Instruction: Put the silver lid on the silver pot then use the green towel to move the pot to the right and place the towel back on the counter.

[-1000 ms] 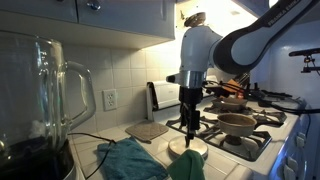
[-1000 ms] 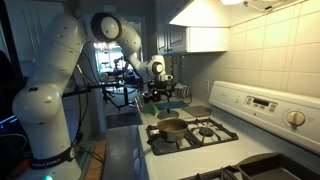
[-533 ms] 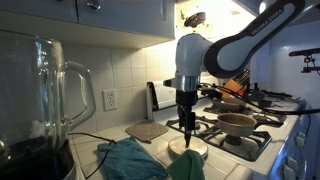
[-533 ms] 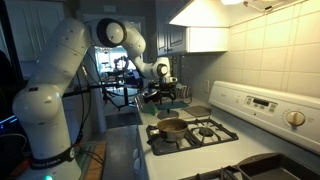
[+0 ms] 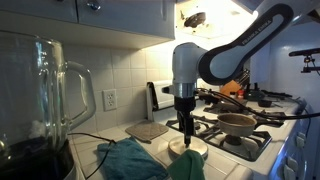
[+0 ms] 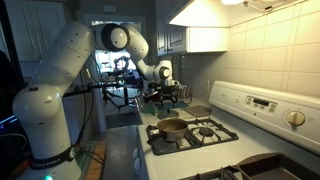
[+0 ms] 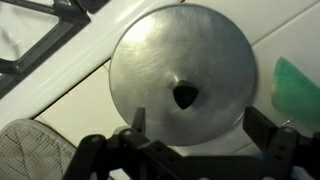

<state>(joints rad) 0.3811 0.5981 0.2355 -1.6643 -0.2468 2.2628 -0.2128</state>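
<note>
The lid's dark knob [image 7: 185,95] is below my open fingers and roughly midway between them. Next, my gripper needs to lower around the knob, and then close to lift the silver lid.
The silver lid [image 7: 180,80] with a dark knob lies flat on the white counter; it also shows in an exterior view [image 5: 188,146]. My gripper [image 7: 198,118] hangs straight above it, open, with its fingers on either side of the lid's near part; in an exterior view [image 5: 187,132] it is just above the lid. The silver pot [image 5: 237,123] stands on the stove's front burner, uncovered; it shows too in an exterior view [image 6: 171,127]. The green towel [image 5: 128,160] lies crumpled on the counter beside the lid, and its edge shows in the wrist view [image 7: 298,88].
A glass blender jar [image 5: 38,100] stands close in front. A potholder [image 5: 147,129] lies on the counter by the wall. The stove [image 6: 195,133] has black grates [image 7: 35,40] and a second pan [image 5: 232,101] at the back. The potholder [image 7: 35,150] lies near the lid.
The arm has shifted slightly and the gripper has come down a little closer over the lid. The lid, pot and towel have not moved.
</note>
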